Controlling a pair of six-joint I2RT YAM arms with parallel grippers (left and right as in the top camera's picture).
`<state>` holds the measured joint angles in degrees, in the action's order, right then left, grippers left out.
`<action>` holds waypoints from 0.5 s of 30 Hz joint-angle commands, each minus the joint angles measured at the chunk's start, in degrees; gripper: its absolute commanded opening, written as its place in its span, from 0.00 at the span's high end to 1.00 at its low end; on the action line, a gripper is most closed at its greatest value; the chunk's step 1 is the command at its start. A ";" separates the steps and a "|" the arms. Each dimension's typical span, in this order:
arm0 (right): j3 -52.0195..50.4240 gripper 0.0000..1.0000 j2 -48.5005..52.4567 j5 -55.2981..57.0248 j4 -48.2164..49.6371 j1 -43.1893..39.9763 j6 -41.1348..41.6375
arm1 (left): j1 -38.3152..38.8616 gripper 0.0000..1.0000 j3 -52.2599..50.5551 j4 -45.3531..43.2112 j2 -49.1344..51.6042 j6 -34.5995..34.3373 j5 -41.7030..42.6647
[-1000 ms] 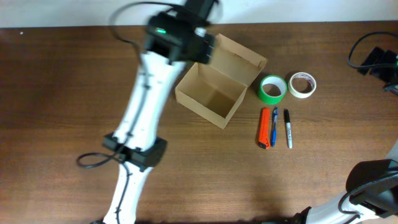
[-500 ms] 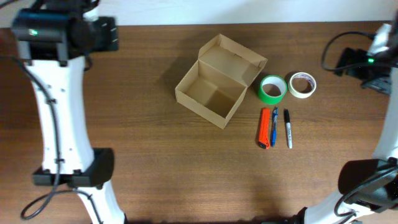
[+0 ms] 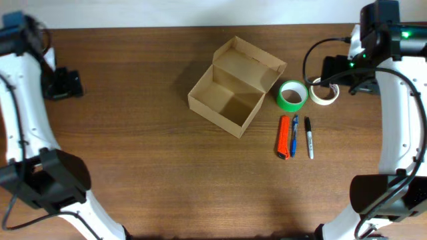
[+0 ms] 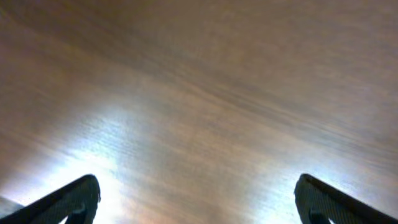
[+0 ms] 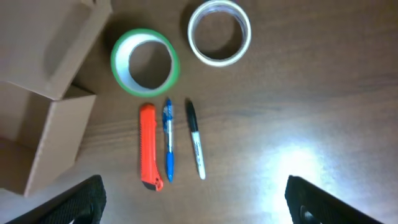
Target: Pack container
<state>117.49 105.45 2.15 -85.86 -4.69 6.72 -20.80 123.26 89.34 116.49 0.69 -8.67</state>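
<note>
The green tape roll (image 3: 291, 107) is on the other side of the container from my left gripper, so next my right gripper grabs its rim (image 3: 305, 95) next to the white tape roll and packs it.
The container (image 3: 227, 101) is a tan cardboard box at the table's middle, open and empty, its flap lid (image 3: 252, 63) tilted back. It also shows at the left edge of the right wrist view (image 5: 37, 93). A green tape roll (image 3: 292, 95) (image 5: 145, 60) and a white tape roll (image 3: 323, 91) (image 5: 219, 32) lie to its right. Below them lie an orange cutter (image 3: 285, 137) (image 5: 147, 146), a blue pen (image 3: 293, 135) (image 5: 168, 140) and a black marker (image 3: 309, 138) (image 5: 194, 140). My right gripper (image 3: 337, 72) (image 5: 196, 202) is open, high above these items. My left gripper (image 3: 63, 83) (image 4: 198, 199) is open over bare wood at the far left.
The wooden table (image 3: 167, 173) has its far edge against a white wall (image 3: 133, 13). A black cable (image 3: 313, 57) loops beside the right arm. The left wrist view shows only blurred wood with glare.
My left arm has swung from over the box to the far left of the table. My right arm has come in from the right edge to above the tape rolls.
</note>
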 commanded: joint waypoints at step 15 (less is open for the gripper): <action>0.92 0.19 18.25 -6.67 5.29 0.55 8.02 | -4.13 0.00 -8.90 -4.94 0.83 1.97 3.50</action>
<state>117.97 121.05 -1.65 -81.25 -4.08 13.32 -24.82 114.87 84.55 116.81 1.58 -5.93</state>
